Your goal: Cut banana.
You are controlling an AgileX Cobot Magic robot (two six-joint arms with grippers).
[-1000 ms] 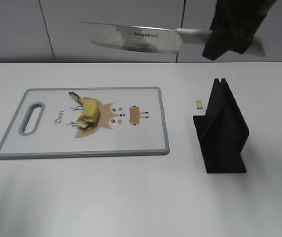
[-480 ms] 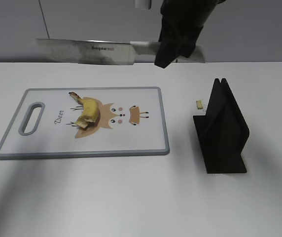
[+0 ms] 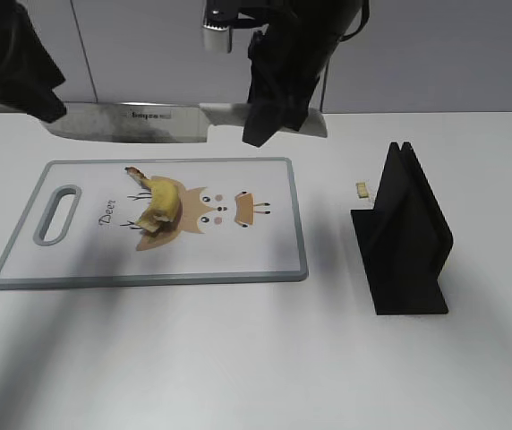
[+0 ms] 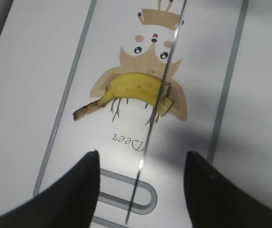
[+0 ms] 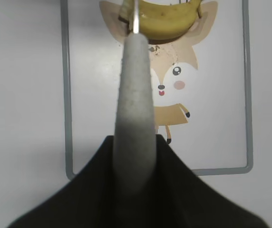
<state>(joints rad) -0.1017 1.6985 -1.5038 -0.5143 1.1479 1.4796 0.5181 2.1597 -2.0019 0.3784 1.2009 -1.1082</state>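
I expect the stem end of the banana [image 3: 162, 201] to tip up when I press the blade down, because the banana is curved and its dark stem [image 3: 133, 172] sticks out free.
The banana [image 3: 159, 208] is a short yellow stub with a dark stem, lying on the deer print of the cutting board [image 3: 265, 269]. It also shows in the left wrist view [image 4: 136, 88] and the right wrist view [image 5: 167, 21]. My right gripper [image 3: 274, 98] is shut on the knife's grey handle [image 5: 135, 109]. The knife blade [image 3: 131, 124] hangs level in the air above the board's far edge, over the banana. My left gripper [image 4: 140, 168] is open and empty, high above the board's handle end, at the exterior view's top left [image 3: 14, 63].
A black knife stand [image 3: 404, 237] is upright on the white table to the right of the board. A tiny pale crumb [image 3: 361, 189] lies just left of the stand's far end. The board has a slot handle [image 3: 57, 213] at its left end.
My right gripper has carried the knife leftward and lower, from above the stand to over the board. My left gripper has come into view at the top left.
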